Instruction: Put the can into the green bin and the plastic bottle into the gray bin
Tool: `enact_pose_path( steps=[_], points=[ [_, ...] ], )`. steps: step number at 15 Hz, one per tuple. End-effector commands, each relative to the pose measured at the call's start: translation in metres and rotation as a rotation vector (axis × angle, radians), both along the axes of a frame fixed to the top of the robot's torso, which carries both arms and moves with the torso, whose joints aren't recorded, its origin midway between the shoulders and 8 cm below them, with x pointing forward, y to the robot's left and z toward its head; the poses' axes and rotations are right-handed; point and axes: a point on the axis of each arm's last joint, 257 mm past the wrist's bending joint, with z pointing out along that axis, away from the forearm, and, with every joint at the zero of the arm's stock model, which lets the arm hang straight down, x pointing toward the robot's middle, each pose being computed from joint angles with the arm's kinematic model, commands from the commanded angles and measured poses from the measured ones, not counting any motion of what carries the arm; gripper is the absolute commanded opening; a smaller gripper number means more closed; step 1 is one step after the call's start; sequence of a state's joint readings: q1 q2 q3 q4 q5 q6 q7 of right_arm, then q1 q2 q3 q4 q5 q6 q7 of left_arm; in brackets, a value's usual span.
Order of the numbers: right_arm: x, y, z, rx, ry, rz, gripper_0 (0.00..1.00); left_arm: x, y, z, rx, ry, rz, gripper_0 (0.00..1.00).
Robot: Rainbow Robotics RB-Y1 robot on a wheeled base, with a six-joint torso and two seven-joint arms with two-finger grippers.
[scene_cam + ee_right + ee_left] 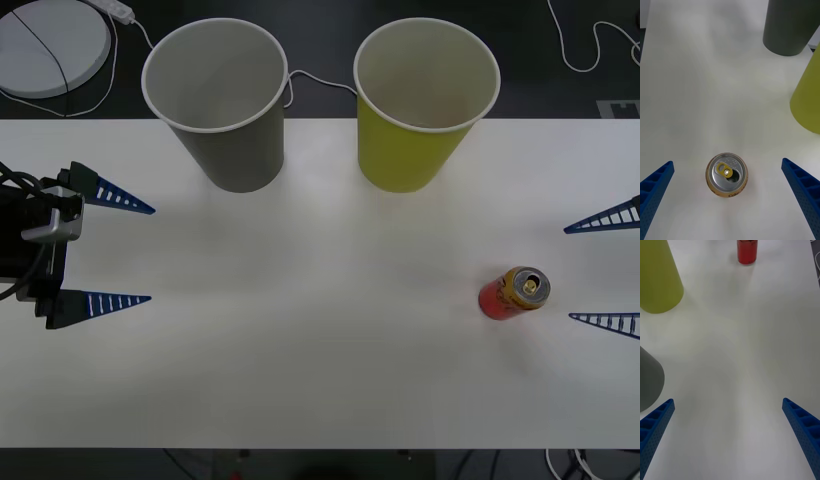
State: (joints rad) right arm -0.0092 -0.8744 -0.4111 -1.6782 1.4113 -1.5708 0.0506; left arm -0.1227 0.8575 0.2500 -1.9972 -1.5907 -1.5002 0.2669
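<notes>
A faint reddish tint (450,108) can be seen deep inside the green bin (408,150), so I should expect another can to be hidden there when I bring the can over.
The can (514,292) stands upright on the white table at the right, red with a silver top and gold tab; the right wrist view has the can (727,175) from above. My right gripper (603,270) is open at the right edge, its blue fingers spread just right of the can, apart from it. The green bin (424,104) stands at the back, right of centre, and the gray bin (218,102) left of it; both are upright. My left gripper (115,250) hangs open at the table's left side. The plastic bottle is out of view.
The white table (300,330) stretches wide between the two arms. A round white device (50,45) and white cables (590,50) lie on the dark floor behind the table. In the left wrist view the green bin (657,277) and can (747,251) stand far off.
</notes>
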Motion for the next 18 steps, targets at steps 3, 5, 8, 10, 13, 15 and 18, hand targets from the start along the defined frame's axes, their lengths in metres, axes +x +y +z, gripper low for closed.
enact_pose_path(
  steps=[3,5,8,10,13,15,18],
  points=[
    [0.000,0.000,0.000,0.000,0.000,0.000,1.00,0.000,0.000,0.000,0.000,0.000,0.000,1.00],
    [-0.003,-0.005,0.003,0.007,0.002,-0.010,1.00,0.000,0.000,0.000,0.000,0.000,0.000,1.00],
    [-0.002,-0.010,0.009,-0.004,-0.017,-0.011,1.00,0.000,0.000,0.000,0.000,0.000,0.000,1.00],
    [-0.001,-0.018,0.014,0.010,-0.028,-0.031,1.00,0.000,0.000,0.000,0.000,0.000,0.000,1.00],
    [0.001,-0.031,0.015,0.040,-0.034,-0.063,1.00,0.000,0.000,0.000,0.000,0.000,0.000,1.00],
    [0.001,-0.040,0.013,0.045,-0.055,-0.069,1.00,0.000,0.000,0.000,0.000,0.000,0.000,1.00],
    [0.002,-0.060,0.002,0.046,-0.089,-0.075,1.00,0.000,0.000,0.000,0.000,0.000,0.000,1.00]
  ],
)
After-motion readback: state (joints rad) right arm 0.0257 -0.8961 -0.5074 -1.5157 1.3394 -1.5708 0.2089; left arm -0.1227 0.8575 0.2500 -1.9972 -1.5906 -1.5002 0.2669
